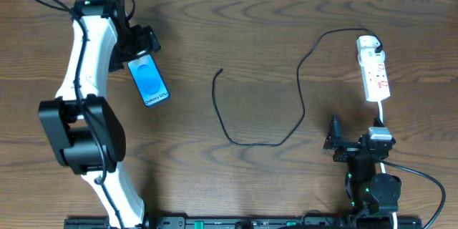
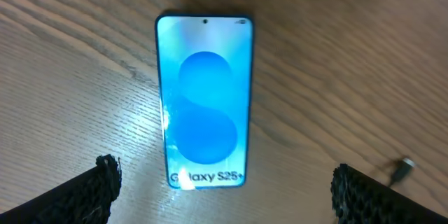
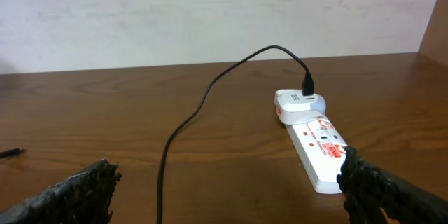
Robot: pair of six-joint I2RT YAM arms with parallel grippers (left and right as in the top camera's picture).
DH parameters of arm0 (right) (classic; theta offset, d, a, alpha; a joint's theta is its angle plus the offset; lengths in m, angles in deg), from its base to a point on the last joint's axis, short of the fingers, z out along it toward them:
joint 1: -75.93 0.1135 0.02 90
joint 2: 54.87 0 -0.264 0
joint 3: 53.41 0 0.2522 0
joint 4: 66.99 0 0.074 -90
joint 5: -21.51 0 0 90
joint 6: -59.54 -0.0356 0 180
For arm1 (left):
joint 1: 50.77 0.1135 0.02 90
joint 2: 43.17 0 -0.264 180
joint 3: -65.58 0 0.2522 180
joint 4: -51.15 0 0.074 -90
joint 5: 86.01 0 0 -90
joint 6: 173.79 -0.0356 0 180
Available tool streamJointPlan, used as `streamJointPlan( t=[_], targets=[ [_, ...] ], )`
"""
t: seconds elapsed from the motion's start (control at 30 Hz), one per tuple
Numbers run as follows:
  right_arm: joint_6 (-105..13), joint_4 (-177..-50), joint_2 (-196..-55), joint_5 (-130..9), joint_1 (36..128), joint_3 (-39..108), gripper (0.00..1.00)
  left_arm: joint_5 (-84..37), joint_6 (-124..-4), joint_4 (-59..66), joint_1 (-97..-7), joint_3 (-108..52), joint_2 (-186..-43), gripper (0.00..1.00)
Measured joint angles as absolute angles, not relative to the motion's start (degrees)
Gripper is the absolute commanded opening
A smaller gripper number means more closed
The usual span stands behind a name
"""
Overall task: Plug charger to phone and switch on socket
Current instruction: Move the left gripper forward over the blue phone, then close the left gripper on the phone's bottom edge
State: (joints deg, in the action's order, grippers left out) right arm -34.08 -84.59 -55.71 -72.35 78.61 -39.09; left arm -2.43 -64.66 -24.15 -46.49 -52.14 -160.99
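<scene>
I can see the phone point(image 1: 149, 81) lying free with its long edges toward my left gripper's open fingers, so I should keep going down until the fingers are on either side of both edges point(image 2: 204, 103), then close them.
The phone point(image 1: 149, 80) lies face up on the table at the upper left, its blue screen lit. In the left wrist view the phone point(image 2: 204, 98) lies just ahead of my open, empty left gripper point(image 2: 224, 199). In the overhead view the left gripper point(image 1: 136, 50) hovers at the phone's far end. The charger point(image 1: 300, 93) is a thin black cable running from the socket point(image 1: 374, 68) to its free tip point(image 1: 220, 71) at mid-table. The tip also shows in the left wrist view point(image 2: 402, 170). My right gripper point(image 1: 356, 142) is open and empty, near the socket's point(image 3: 315, 147) near end.
The socket's white cord point(image 1: 381, 118) runs down past the right arm toward the table's front edge. The charger point(image 3: 203, 105) loops across the wood between the two arms. A pale wall stands behind the table's far edge.
</scene>
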Motion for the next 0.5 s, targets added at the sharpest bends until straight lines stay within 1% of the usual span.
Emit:
streamJointPlan(
  t=[0.5],
  targets=[
    [-34.08, -84.59, -55.69, -72.35, 78.61, -39.09, 0.99, -0.11, -64.52, -22.99, -46.49, -52.14, -171.83, 0.98]
  ],
)
